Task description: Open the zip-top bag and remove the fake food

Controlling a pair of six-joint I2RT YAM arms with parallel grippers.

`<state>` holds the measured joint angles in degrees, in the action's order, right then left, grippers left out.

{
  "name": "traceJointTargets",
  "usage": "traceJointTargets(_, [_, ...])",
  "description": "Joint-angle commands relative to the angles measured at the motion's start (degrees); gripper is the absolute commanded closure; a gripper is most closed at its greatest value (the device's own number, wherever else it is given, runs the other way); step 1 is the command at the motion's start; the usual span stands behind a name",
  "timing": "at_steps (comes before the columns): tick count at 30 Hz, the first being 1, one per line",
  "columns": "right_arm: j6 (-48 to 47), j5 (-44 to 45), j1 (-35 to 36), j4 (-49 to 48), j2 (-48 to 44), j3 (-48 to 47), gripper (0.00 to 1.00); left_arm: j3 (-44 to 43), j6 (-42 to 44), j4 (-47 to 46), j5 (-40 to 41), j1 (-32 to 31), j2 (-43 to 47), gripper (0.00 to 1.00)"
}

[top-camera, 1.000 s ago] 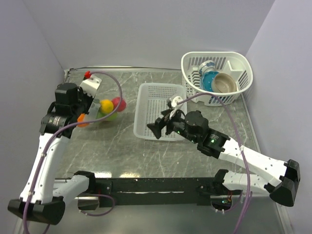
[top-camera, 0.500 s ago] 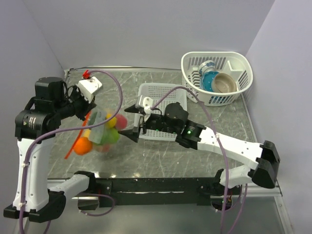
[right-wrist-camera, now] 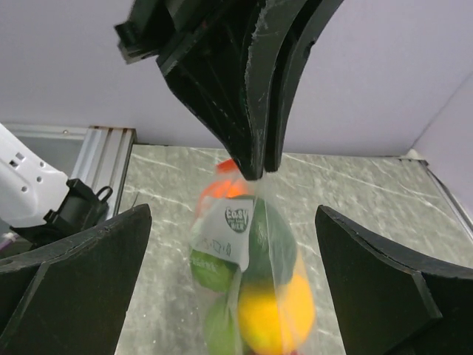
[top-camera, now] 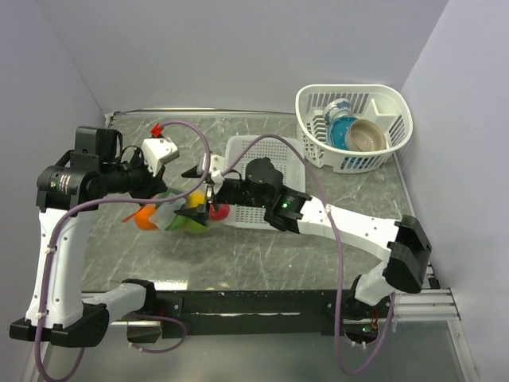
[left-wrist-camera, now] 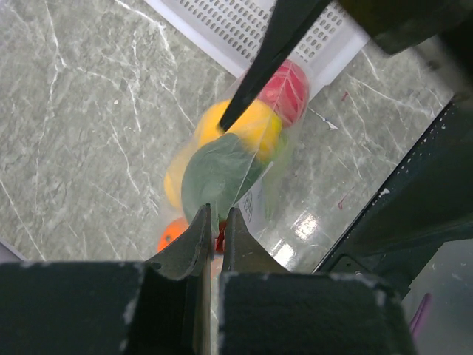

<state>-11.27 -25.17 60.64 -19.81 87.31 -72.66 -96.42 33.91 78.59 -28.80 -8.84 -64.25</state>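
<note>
I should pinch the bag's top with my right gripper before my left gripper opens to take the zip's slider, because the zip-top bag hangs from my left gripper alone.
The zip-top bag hangs clear of the table, and my left gripper is shut on its orange-red zip strip. Through the clear plastic I see the fake food: a green fruit, a yellow one, a red one and an orange one. In the right wrist view the bag dangles from the left fingers. My right gripper is open, one finger on either side of the bag without touching it; in the top view the right gripper sits at the bag's right side.
A flat white slotted basket lies just behind the right wrist. A rounder white basket at the back right holds a blue dish and a tan dish. Walls close in at the left, back and right.
The left arm has swung the bag forward and toward the middle, still gripping it. The right arm has moved left from the flat basket, so its open fingers now flank the bag.
</note>
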Motion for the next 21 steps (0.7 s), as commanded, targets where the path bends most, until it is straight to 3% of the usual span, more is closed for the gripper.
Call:
traceJointTargets(1, [-0.60, -2.34, 0.18, -1.98, 4.17, -4.33, 0.02, -1.05, 1.07, 0.08, -3.19, -0.21, 1.49, 0.97])
traceJointTargets(6, [0.72, -2.17, 0.00, -2.42, 7.78, -6.35, 0.11, -0.08, 1.24, 0.08, -3.37, -0.21, 1.76, 0.97])
traceJointTargets(9, [1.68, -2.25, -0.35, -2.95, 9.45, -7.40, 0.24, 0.53, 1.33, 0.16, -3.90, -0.30, 2.11, 0.97])
traceJointTargets(12, [3.26, -3.22, -1.22, -3.30, 10.86, -8.81, 0.44, 1.41, 1.51, 0.16, -4.07, -0.39, 2.72, 0.97])
traceJointTargets(13, [3.70, -4.26, -1.58, -3.39, 11.04, -8.99, 0.56, 2.02, 1.60, 0.16, -4.07, -0.39, 2.99, 0.97])
traceJointTargets(15, [4.93, -5.50, -2.11, -2.95, 11.57, -9.78, 0.71, 2.73, 1.60, 0.08, -3.99, -0.47, 3.51, 0.97])
traceJointTargets(16, [5.20, -6.11, -2.72, -2.69, 11.74, -10.04, 0.92, 3.25, 1.68, 0.08, -3.81, -0.48, 3.69, 0.97])
traceJointTargets(17, [5.55, -6.56, -2.81, -2.43, 11.75, -10.30, 1.00, 3.43, 1.77, 0.08, -3.64, -0.48, 3.87, 0.96])
traceJointTargets(21, [6.08, -6.47, -3.16, -1.37, 11.05, -9.87, 1.00, 3.44, 1.51, -0.27, -1.71, -0.48, 3.87, 0.84])
